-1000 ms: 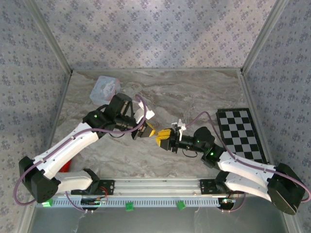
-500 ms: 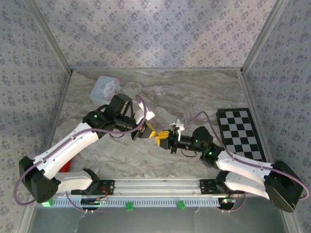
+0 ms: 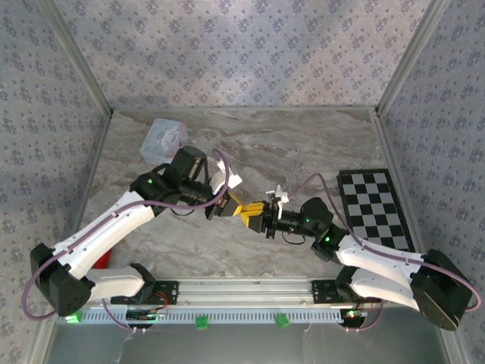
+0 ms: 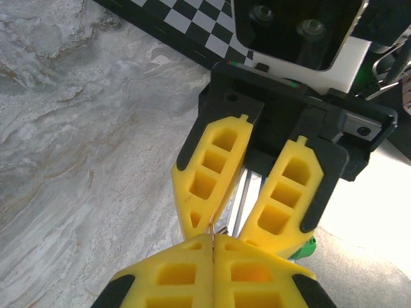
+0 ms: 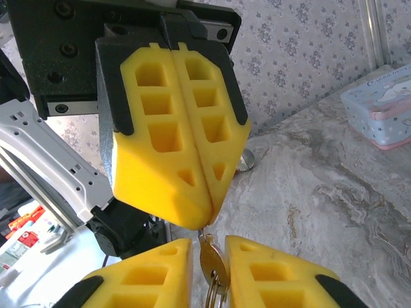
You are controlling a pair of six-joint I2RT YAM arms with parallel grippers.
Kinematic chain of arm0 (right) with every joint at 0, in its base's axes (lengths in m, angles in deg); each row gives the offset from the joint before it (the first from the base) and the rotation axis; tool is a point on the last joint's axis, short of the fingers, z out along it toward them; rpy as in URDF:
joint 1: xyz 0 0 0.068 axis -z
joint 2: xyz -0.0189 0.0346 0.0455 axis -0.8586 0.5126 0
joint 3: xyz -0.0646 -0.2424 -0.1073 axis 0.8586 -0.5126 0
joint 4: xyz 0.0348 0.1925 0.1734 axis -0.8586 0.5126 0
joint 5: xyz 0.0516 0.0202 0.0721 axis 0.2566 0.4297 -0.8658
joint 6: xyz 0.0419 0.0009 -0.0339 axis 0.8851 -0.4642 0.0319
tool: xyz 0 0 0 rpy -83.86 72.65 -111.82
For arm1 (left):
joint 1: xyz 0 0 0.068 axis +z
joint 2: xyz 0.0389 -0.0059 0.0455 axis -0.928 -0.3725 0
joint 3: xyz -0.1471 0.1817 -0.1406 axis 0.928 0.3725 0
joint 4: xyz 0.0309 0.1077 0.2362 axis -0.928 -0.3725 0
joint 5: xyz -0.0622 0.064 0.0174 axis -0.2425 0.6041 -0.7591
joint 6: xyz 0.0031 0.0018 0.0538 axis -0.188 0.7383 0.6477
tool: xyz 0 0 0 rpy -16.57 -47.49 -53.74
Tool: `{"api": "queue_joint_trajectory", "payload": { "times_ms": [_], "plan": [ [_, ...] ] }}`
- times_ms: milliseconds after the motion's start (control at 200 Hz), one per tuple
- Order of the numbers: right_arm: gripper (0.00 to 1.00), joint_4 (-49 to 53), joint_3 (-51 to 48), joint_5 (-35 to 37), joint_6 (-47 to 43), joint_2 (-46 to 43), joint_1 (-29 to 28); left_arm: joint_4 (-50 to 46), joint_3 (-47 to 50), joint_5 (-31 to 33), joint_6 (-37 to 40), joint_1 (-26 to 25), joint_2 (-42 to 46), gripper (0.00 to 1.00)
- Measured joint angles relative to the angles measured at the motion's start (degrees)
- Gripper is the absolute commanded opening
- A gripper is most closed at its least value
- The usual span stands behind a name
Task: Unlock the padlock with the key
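I should let go of the key with my left gripper and use that gripper to bring the lunch box point(image 3: 164, 139) to the table's middle point(image 3: 250, 174), because the lunch box is far from my right gripper's key.
Over the middle of the marble table my two yellow-fingered grippers meet tip to tip. The left gripper point(image 3: 236, 205) point(image 4: 212, 240) is shut, pinching the thin end of a brass key point(image 5: 211, 258) between its fingertips. In the right wrist view the left gripper point(image 5: 204, 221) comes down from above, and the key hangs from it with its rings between the right gripper's point(image 5: 210, 247) fingers. The right gripper point(image 3: 251, 215) is closed in on the key's broad head, its fingers a key's width apart. The padlock is out of view.
A pastel lunch box point(image 3: 164, 139) point(image 5: 380, 106) sits at the back left. A checkerboard mat point(image 3: 376, 209) point(image 4: 192, 25) lies at the right. A small round silver thing point(image 5: 244, 160) rests on the table beyond the left gripper. Patterned walls close three sides.
The right gripper has moved left up to the left gripper's tips, and its fingers have narrowed around the key. The left arm has held still.
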Motion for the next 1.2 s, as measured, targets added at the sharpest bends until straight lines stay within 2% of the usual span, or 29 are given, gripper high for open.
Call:
{"api": "queue_joint_trajectory", "payload": {
  "times_ms": [220,410,610,705,925,995,1199],
  "plan": [
    [0.00,-0.35,0.00,-0.02,0.33,0.42,0.00,-0.17,0.00,-0.15,0.04,0.02,0.00,0.00],
    [0.00,-0.33,-0.02,0.02,0.28,0.39,0.11,-0.15,0.00,0.26,0.20,0.02,0.02,0.00],
    [0.00,0.66,-0.02,1.60,0.28,-0.55,0.11,1.42,0.31,2.21,-0.42,0.07,1.18,0.23],
    [0.00,3.41,0.00,3.93,0.31,-1.75,0.17,4.55,2.14,4.55,-2.38,0.98,3.39,0.39],
    [0.00,12.96,0.28,11.21,1.77,-2.21,1.40,15.08,11.82,15.80,-10.75,7.32,13.27,0.65],
    [0.00,15.47,0.42,13.03,2.73,-2.19,1.97,17.66,15.08,20.65,-14.10,9.62,16.41,0.69],
    [0.00,21.24,2.12,16.70,4.26,-1.46,2.25,23.50,23.41,32.04,-21.49,15.87,19.56,0.69]
  ]
}}
